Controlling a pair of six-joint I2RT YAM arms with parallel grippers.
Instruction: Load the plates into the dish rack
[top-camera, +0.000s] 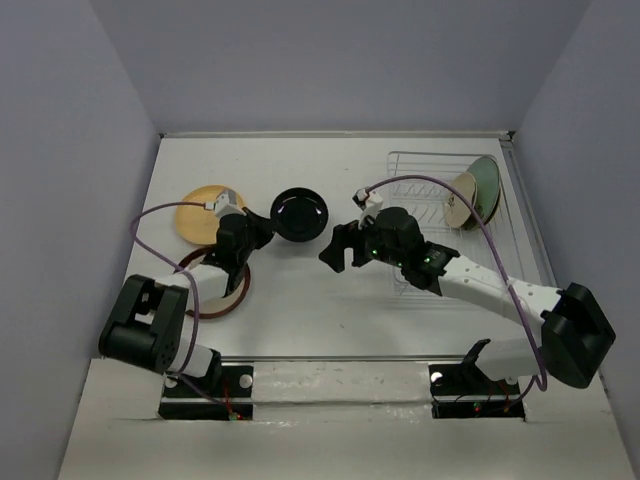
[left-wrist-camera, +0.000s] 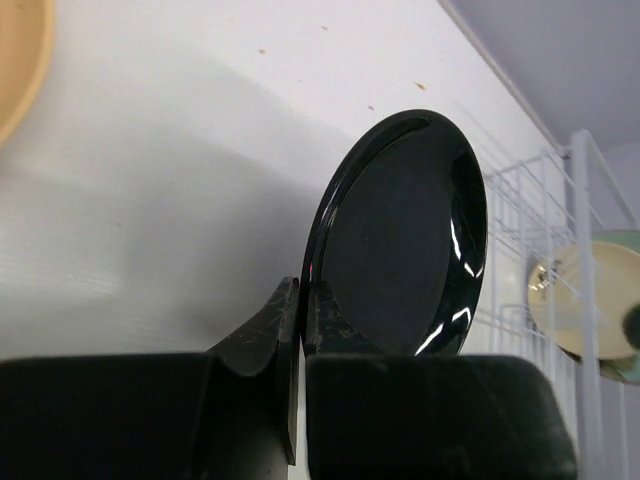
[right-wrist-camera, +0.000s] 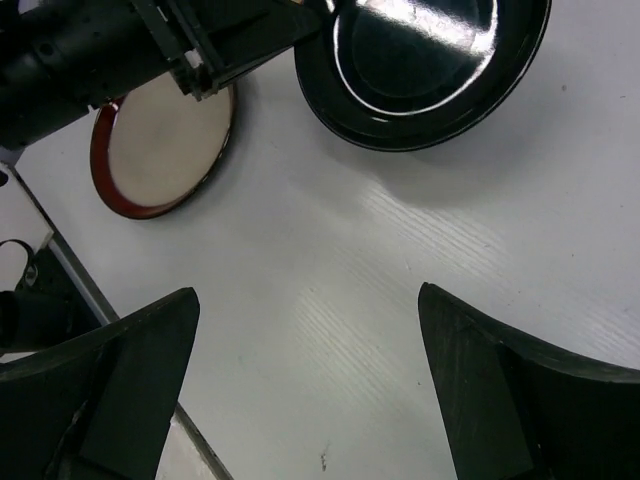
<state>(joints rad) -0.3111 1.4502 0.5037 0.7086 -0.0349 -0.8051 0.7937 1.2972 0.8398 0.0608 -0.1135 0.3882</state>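
The black plate (top-camera: 298, 214) is in my left gripper, far from the dish rack, so my right gripper should take its free rim (top-camera: 326, 217) and stand the plate in the rack.
My left gripper (top-camera: 268, 226) is shut on the rim of the glossy black plate (top-camera: 300, 213) and holds it above the table; the plate is right of centre in the left wrist view (left-wrist-camera: 405, 235), its rim pinched between the fingers (left-wrist-camera: 330, 315), and shows in the right wrist view (right-wrist-camera: 420, 65). My right gripper (top-camera: 338, 250) is open and empty just right of that plate, its fingers (right-wrist-camera: 150, 360) wide apart over bare table. The orange-yellow plate (top-camera: 203, 213) lies flat at the left. The cream plate with red-brown rim (top-camera: 232, 290) lies under the left arm. The wire dish rack (top-camera: 440, 170) holds a cream plate (top-camera: 462, 202) and a teal plate (top-camera: 487, 185).
The rack stands at the back right against the right wall (top-camera: 580, 150). The table's near edge (top-camera: 330, 358) runs just in front of both arm bases. A purple cable (top-camera: 500, 260) loops over the right arm.
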